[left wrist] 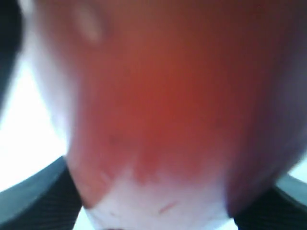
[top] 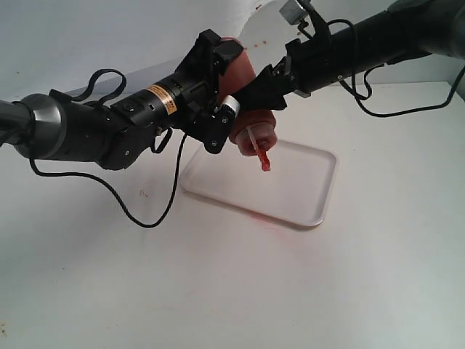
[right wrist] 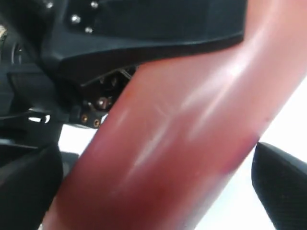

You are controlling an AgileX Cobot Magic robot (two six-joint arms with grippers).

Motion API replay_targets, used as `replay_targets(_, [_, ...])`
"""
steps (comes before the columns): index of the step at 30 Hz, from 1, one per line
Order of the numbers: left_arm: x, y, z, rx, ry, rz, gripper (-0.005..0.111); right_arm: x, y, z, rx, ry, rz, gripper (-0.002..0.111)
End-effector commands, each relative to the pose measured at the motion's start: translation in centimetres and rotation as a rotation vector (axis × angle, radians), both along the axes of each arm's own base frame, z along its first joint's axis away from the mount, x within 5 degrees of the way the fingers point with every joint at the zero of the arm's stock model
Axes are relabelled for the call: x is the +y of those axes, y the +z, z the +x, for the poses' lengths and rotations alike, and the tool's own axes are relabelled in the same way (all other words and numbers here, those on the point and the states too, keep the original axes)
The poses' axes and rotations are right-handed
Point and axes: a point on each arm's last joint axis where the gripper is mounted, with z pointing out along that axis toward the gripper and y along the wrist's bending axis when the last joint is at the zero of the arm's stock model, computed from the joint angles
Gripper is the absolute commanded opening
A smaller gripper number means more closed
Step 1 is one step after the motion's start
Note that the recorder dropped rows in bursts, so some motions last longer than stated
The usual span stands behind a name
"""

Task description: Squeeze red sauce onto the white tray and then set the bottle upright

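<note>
The bottle (top: 251,125) will drip red sauce in small blobs when the robot squeezes, because the narrow red nozzle (top: 261,150) points down with its small red cap off.
The bottle (top: 252,129) hangs tilted above the white tray (top: 309,185), its red nozzle (top: 256,147) pointing down and the small red cap (top: 264,164) dangling over the tray's middle. My left gripper (top: 218,91) comes in from the left and is shut on the bottle's body. My right gripper (top: 266,89) reaches in from the right, its fingers open around it. The red bottle wall (left wrist: 163,96) fills the left wrist view between dark fingers (left wrist: 33,201). In the right wrist view the bottle (right wrist: 168,143) crosses between both fingers (right wrist: 283,187). No red sauce stream shows at the nozzle.
A faint reddish smear (top: 260,217) lies by the tray's front rim. Black cables (top: 145,211) trail from the left arm across the white table, and another cable (top: 407,109) hangs from the right arm. The white paper backdrop (top: 87,36) rises behind.
</note>
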Motion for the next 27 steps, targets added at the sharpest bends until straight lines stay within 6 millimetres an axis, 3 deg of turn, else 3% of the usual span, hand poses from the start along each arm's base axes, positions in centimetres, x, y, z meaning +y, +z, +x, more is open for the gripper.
replay_targets(1, [-0.2,1.8,0.1,-0.117,0.002,-0.035,0.0,0.0,0.1,0.7,-0.056,-0.064,-0.02,0.098])
replay_targets(8, [-0.3,2.6,0.0,-0.199,-0.009,-0.062,0.0,0.0,-0.3,1.0,-0.073,-0.076,-0.026,0.098])
replay_targets(16, [-0.3,2.6,0.0,-0.198,-0.007,-0.064,0.0,0.1,-2.3,1.5,-0.049,-0.066,-0.027,0.098])
replay_targets(23, [-0.3,2.5,0.0,-0.226,-0.006,-0.022,0.0,0.3,-2.0,1.7,-0.09,-0.071,0.014,0.098])
replay_targets(25, [-0.3,2.5,0.0,-0.23,-0.006,-0.017,0.0,0.4,-2.0,1.7,-0.097,-0.066,0.015,0.096])
replay_targets(27, [-0.3,2.5,0.0,-0.23,-0.006,-0.017,0.0,0.4,-2.0,1.7,-0.098,-0.065,0.013,0.083])
